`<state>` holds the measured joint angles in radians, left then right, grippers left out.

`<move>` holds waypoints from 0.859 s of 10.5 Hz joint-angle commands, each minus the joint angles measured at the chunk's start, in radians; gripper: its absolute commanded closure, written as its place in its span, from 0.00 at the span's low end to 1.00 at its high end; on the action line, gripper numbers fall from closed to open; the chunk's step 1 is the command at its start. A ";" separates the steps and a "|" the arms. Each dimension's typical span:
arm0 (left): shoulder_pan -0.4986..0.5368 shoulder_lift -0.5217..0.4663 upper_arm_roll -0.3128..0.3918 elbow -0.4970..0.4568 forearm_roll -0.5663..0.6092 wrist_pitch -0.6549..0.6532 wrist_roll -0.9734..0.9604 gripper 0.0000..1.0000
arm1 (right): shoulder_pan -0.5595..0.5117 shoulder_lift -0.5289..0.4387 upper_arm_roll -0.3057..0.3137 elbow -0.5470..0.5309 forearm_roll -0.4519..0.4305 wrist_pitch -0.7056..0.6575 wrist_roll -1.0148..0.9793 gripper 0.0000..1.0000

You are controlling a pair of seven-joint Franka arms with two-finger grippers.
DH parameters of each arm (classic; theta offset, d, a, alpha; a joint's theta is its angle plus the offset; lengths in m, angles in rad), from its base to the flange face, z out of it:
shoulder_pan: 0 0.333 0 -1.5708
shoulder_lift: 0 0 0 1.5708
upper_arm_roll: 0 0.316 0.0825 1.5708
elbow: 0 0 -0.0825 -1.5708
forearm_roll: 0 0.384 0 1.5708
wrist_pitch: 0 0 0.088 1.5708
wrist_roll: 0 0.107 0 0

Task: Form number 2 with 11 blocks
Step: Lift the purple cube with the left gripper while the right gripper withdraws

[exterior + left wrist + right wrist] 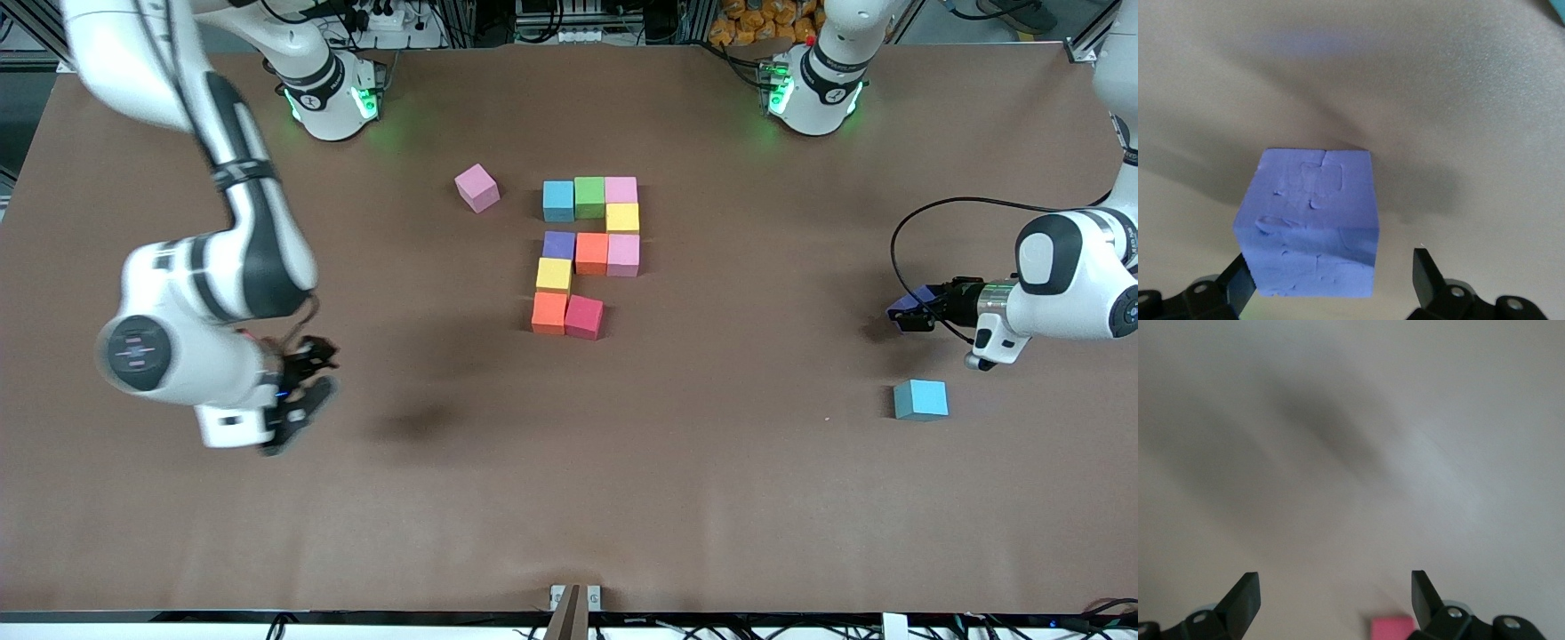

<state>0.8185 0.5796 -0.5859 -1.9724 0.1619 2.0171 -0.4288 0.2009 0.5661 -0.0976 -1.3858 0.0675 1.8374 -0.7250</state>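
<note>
The last gap (621, 321) is beside the figure's red block, toward my left gripper. Next, my left gripper brings its purple block (908, 303) there while my right gripper pulls back.
Ten blocks lie packed in a blocky figure (587, 253) mid-table: blue, green and pink in the row nearest the bases, yellow, then purple, orange and pink, yellow, then orange (548, 312) and red (583, 316) nearest the camera. My left gripper (905, 316) (1333, 263) is open around a purple block (912, 302) (1313, 220) toward the left arm's end of the table. One finger (1238, 287) touches it and a gap shows at the other finger (1423, 277). My right gripper (318, 373) (1335, 577) hangs open and empty over bare table toward the right arm's end.
A loose pink block (477, 188) lies beside the figure toward the right arm's base. A light blue block (920, 399) sits nearer the camera than the left gripper. A pinkish-red block edge (1393, 628) shows in the right wrist view.
</note>
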 commanded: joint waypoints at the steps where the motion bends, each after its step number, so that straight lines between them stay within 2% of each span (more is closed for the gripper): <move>1: 0.007 0.016 -0.006 0.001 -0.022 0.012 0.018 0.00 | -0.098 -0.101 0.013 -0.028 -0.023 -0.024 0.047 0.00; 3: 0.008 0.019 -0.006 0.003 -0.013 0.017 0.018 0.00 | -0.156 -0.171 0.012 -0.047 -0.023 -0.076 0.085 0.00; 4: 0.007 0.017 -0.006 0.003 -0.012 0.017 0.019 0.27 | -0.176 -0.216 0.006 -0.064 -0.023 -0.107 0.173 0.00; 5: 0.007 0.016 -0.006 0.003 -0.012 0.017 0.021 0.41 | -0.185 -0.253 0.003 -0.067 -0.025 -0.150 0.235 0.00; 6: 0.005 0.014 -0.008 0.003 -0.012 0.017 0.021 0.37 | -0.192 -0.293 -0.001 -0.067 -0.029 -0.191 0.328 0.00; 7: -0.002 0.006 -0.008 0.004 -0.012 0.014 0.018 0.29 | -0.190 -0.328 -0.002 -0.067 -0.031 -0.223 0.439 0.00; 9: -0.007 0.005 -0.008 0.012 -0.012 0.003 0.019 0.31 | -0.186 -0.406 0.002 -0.067 -0.031 -0.285 0.603 0.00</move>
<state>0.8124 0.5969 -0.5908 -1.9636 0.1619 2.0259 -0.4280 0.0160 0.2420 -0.1087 -1.4043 0.0574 1.5768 -0.2336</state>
